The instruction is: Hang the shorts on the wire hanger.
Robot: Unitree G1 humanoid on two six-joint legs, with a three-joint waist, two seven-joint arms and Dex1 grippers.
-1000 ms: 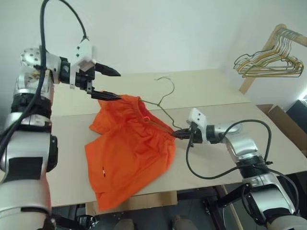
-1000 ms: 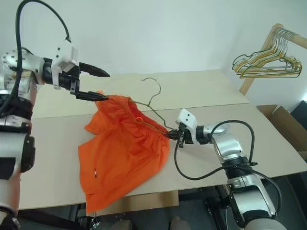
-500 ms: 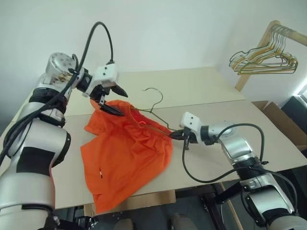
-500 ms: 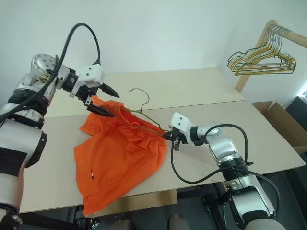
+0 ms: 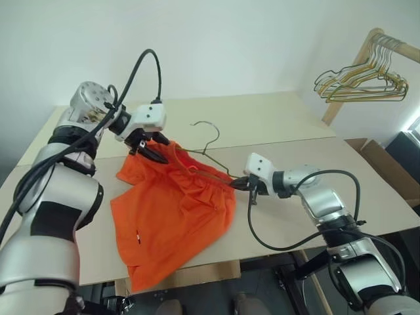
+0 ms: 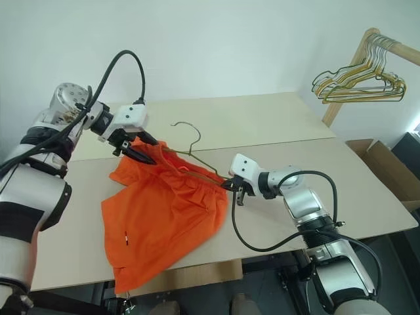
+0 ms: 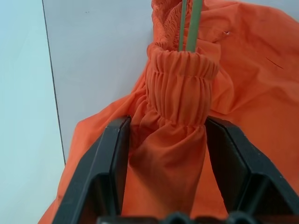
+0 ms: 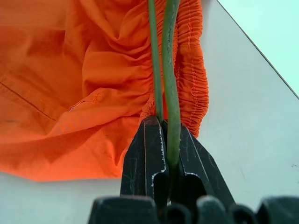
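The waistband (image 5: pixel 197 170) will stretch out wide along the hanger when I pull the waistband's end outward, because tight gathers (image 7: pixel 180 88) bunch up the fabric around the hanger's wire.
The orange shorts (image 5: pixel 174 210) lie crumpled on the table, their front hem hanging over its near edge. The wire hanger (image 5: pixel 209 131) is threaded through the gathered waistband, its hook sticking out toward the back of the table. My left gripper (image 5: pixel 156 148) is at the waistband's left end. In the left wrist view its fingers (image 7: pixel 117 154) stand apart on either side of the bunched waistband (image 7: pixel 180 93), and fabric fills the gap between them. My right gripper (image 5: pixel 241 185) is shut on the hanger's wire (image 8: pixel 170 70) at the waistband's right end.
The beige table (image 5: pixel 295 125) runs far to the right and back. A wooden rack (image 5: pixel 367 49) with a bunch of gold and dark hangers (image 5: pixel 357 82) stands at the back right. A cardboard box (image 5: pixel 388 164) sits beyond the table's right edge.
My left gripper came down from above the shorts onto the waistband's left end, and its fingers narrowed around the fabric. The right gripper kept its hold on the hanger. The camera shifted.
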